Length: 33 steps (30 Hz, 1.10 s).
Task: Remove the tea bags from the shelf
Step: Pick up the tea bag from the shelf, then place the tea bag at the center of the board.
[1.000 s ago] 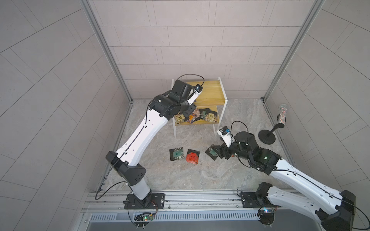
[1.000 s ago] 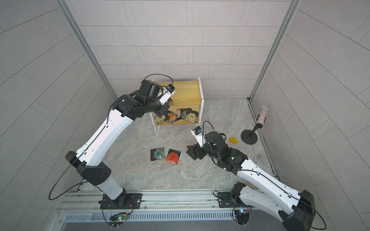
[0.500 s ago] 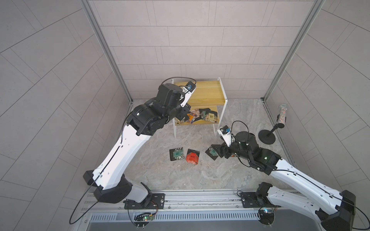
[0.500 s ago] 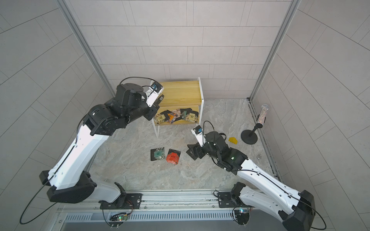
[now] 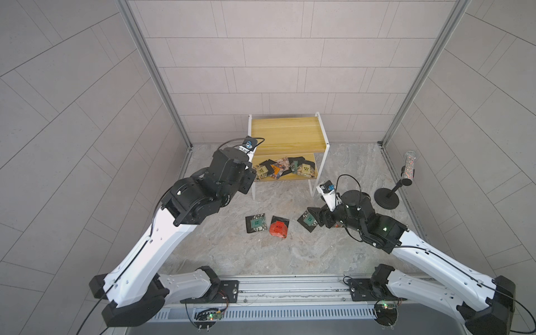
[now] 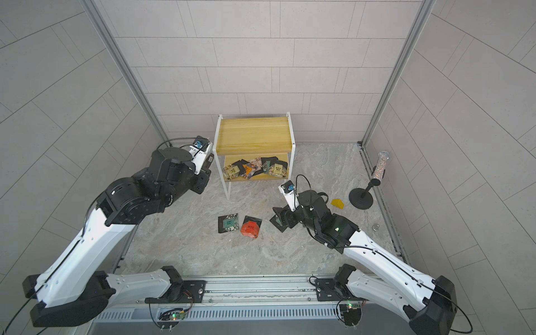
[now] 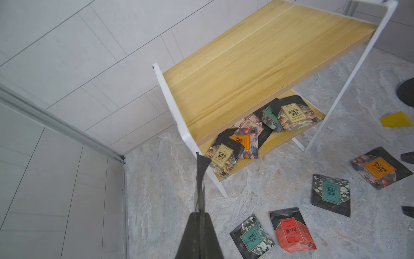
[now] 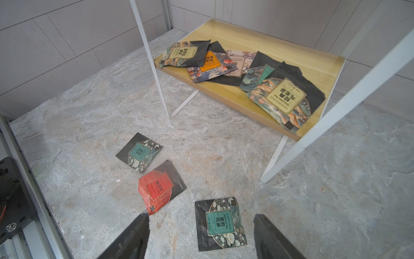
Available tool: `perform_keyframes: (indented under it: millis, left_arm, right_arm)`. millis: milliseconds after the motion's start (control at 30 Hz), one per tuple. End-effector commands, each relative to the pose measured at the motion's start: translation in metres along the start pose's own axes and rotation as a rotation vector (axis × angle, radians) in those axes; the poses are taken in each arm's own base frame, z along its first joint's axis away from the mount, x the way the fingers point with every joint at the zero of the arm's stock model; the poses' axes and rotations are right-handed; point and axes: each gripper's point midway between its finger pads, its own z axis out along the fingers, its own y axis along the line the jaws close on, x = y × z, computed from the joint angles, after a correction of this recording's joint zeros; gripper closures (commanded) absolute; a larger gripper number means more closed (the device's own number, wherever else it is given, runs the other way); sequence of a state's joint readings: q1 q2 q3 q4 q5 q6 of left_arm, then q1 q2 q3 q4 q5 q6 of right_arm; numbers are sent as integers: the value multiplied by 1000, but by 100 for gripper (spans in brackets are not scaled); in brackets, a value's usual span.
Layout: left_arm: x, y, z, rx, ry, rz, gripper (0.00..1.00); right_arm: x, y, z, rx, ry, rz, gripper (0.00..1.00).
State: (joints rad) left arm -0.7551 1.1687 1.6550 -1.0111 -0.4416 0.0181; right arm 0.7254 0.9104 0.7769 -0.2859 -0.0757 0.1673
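The held tea bag (image 7: 201, 179) is clear of the shelf's leg, so my left gripper should keep going down and let it go on open floor (image 6: 199, 227) next to the row of bags.
The shelf (image 5: 285, 133) (image 6: 253, 135) stands at the back wall, and several tea bags (image 5: 282, 169) (image 7: 246, 134) (image 8: 224, 65) lie overlapping on its lower board. My left gripper (image 7: 199, 214) is shut on one tea bag (image 7: 200, 183), seen edge-on, just outside the shelf's left front leg. Its jaws are hidden under the wrist in both top views. On the floor lie a teal bag (image 5: 256, 222), a red bag (image 5: 278, 227), another teal bag (image 8: 220, 224) and an orange bag (image 7: 380, 170). My right gripper (image 8: 200, 218) (image 5: 316, 219) hangs open over the second teal bag.
A black stand with a glittery cylinder (image 5: 387, 197) is at the right wall. A small yellow wedge (image 6: 338, 203) lies on the floor between it and my right arm. Tiled walls enclose three sides, and the arm rail (image 5: 290, 285) runs along the front.
My left arm has drawn back from the shelf's lower tier, leftward and toward the front, with the tea bag still gripped. The right arm has not moved.
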Motion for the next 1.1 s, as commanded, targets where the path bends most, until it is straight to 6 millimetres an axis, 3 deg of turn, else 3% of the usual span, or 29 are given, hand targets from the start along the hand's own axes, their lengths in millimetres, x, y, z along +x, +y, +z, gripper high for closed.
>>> perform_keyframes:
  millis: [0, 233, 467, 767, 1067]
  left_arm:
    - [33, 13, 5, -105, 78, -60, 100]
    - [87, 26, 18, -269, 171, -142, 100]
    - [151, 14, 55, -378, 324, -244, 100]
    - [227, 4, 86, -487, 518, -373, 100]
    - [274, -10, 114, -525, 647, -416, 100]
  right_arm:
    - [-6, -5, -2, 27, -32, 20, 23]
    - [-4, -9, -2, 42, -37, 25, 23]
    - [-6, -13, -8, 66, -58, 34, 23]
    - [-5, -16, -13, 78, -75, 53, 23]
    - [-2, -21, -16, 99, -80, 68, 23]
